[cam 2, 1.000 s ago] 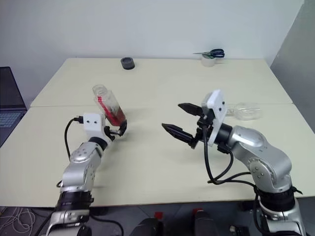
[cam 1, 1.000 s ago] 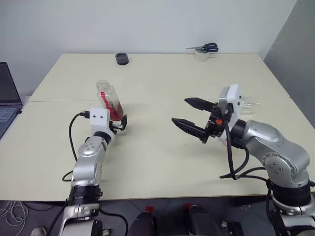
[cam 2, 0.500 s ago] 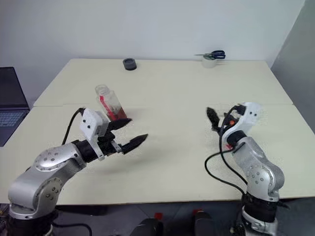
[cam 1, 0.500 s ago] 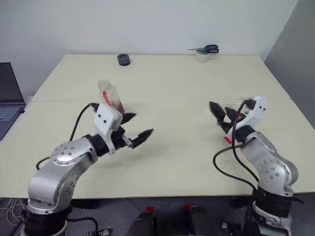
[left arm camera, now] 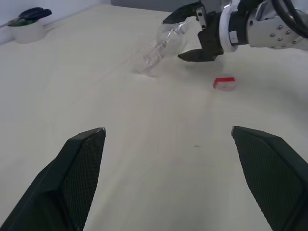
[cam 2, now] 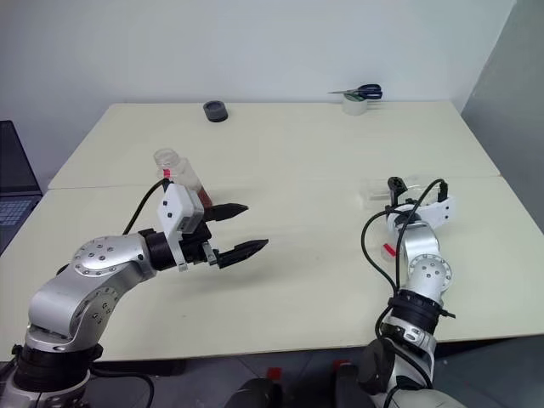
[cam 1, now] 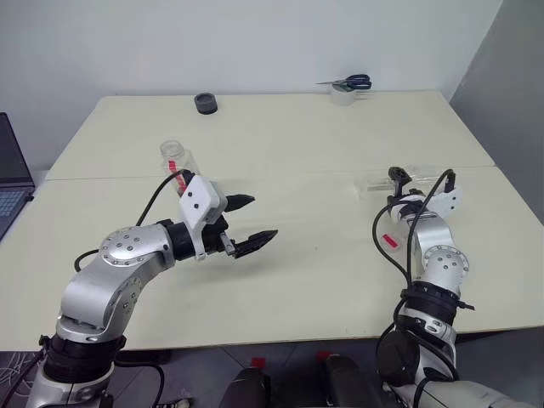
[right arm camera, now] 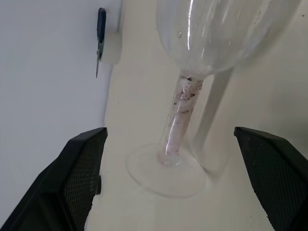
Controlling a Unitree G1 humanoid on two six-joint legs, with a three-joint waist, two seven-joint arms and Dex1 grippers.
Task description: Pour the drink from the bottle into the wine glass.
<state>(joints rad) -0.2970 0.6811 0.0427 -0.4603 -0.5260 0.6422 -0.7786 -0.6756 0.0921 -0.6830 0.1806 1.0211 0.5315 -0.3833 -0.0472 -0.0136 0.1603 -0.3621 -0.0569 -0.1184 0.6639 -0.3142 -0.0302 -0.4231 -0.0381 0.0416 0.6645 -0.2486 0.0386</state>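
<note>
I expect the drink to pour out only once I tip the bottle (cam 1: pixel 179 166) about level, because the bottle looks clear just below its opening (cam 1: pixel 172 147).
The bottle (cam 1: pixel 175 161) stands uncapped at the left of the table, its red label strip showing. My left gripper's mount hides most of the drink. The left gripper (cam 1: pixel 256 219) hangs open and empty in front of and to the right of the bottle, apart from it. The wine glass (left arm camera: pixel 161 45) lies on its side at the right, with stem (right arm camera: pixel 180 110) and foot (right arm camera: pixel 161 171) close up in the right wrist view. My right gripper (cam 1: pixel 393 189) is open, one finger on each side of the stem. A red-and-white cap (cam 1: pixel 388 240) lies near it.
A tape roll (cam 1: pixel 343 94) with blue-handled scissors on top sits at the back right. At the back left there is a small black round object (cam 1: pixel 205 103). A laptop (cam 1: pixel 7 174) lies off the left edge. A seam crosses the table (cam 1: pixel 289 272).
My left gripper drew away from the bottle toward the table's middle and turned. My right gripper swung out to the right, rolled over, and came down around the lying glass.
</note>
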